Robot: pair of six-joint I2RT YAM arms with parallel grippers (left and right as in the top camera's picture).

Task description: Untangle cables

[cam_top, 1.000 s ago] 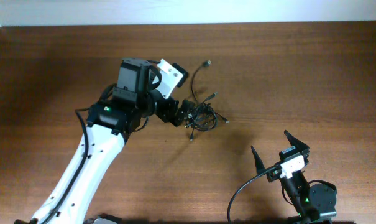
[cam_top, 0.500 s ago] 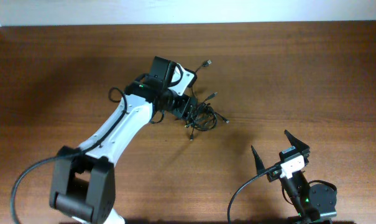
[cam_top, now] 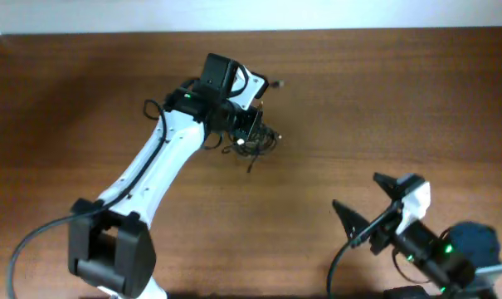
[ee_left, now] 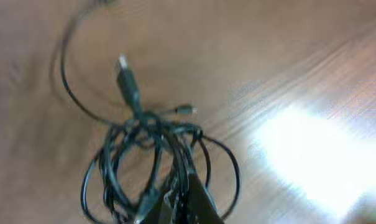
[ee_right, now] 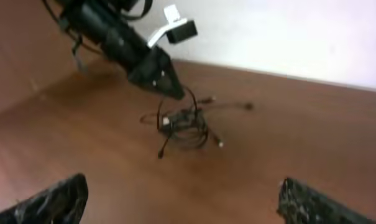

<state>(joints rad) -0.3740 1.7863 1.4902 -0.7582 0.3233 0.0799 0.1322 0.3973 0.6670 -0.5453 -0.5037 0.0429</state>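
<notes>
Next, my right gripper grabs the knot's free side and pulls the loops apart, since only my left gripper holds the cables and their loops hang bunched together.
The cables are a knot of thin black wires with small plugs, hanging from my left gripper just above the wooden table at centre back. My left gripper is shut on the knot's near side. In the left wrist view the loops hang just ahead of the closed gripper, and one plug sticks out beyond them. My right gripper stands open at the front right, well away from the knot. The right wrist view shows the knot far ahead, below the left gripper, and the right gripper holds nothing.
A pale wall runs along the table's far edge. The white left arm slants across the table from the front left. Bare wood lies between the knot and the right gripper.
My left gripper has shut on the cable knot and drawn it a little up and to the left. The right arm has shifted right and turned.
</notes>
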